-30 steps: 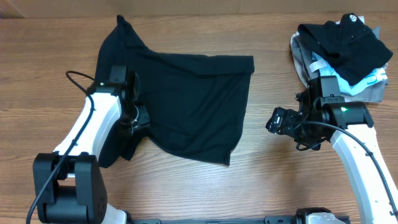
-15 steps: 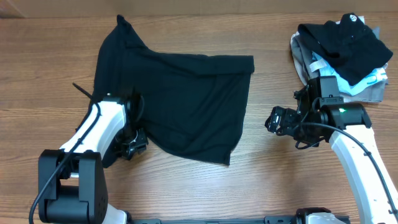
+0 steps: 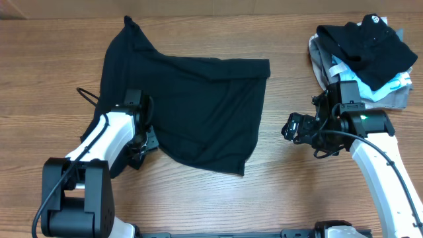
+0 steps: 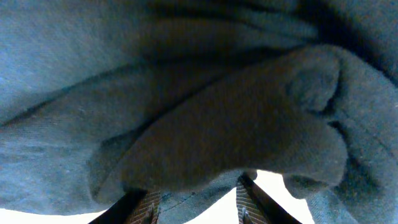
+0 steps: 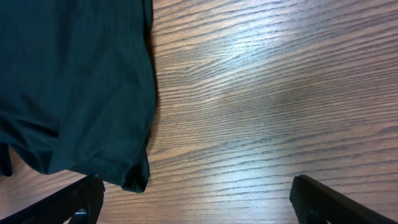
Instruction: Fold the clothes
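My gripper will lift and lay the black T-shirt (image 4: 81,115), which should then open out mostly smooth, because the bulging fold (image 4: 239,121) is loose and slack above the T-shirt's hem.
The black T-shirt (image 3: 198,106) lies spread and rumpled on the wooden table, left of centre, with one sleeve pointing to the far left. My left gripper (image 3: 141,141) is down at the shirt's lower left part. In the left wrist view its fingers (image 4: 193,208) stand partly apart with a hem edge of the shirt (image 4: 186,93) between them and a bulging fold just above. My right gripper (image 3: 291,127) is open and empty over bare table, right of the shirt. In the right wrist view its fingers (image 5: 196,205) flank bare wood, with the shirt's corner (image 5: 74,81) at left.
A pile of other garments (image 3: 363,53), with a black one bearing a round white logo on top of light-blue and grey ones, sits at the far right corner behind my right arm. A cable loops beside my left arm.
My left gripper moved toward the near edge along the shirt's left part, and went lower. The right arm and the shirt's outline stayed the same.
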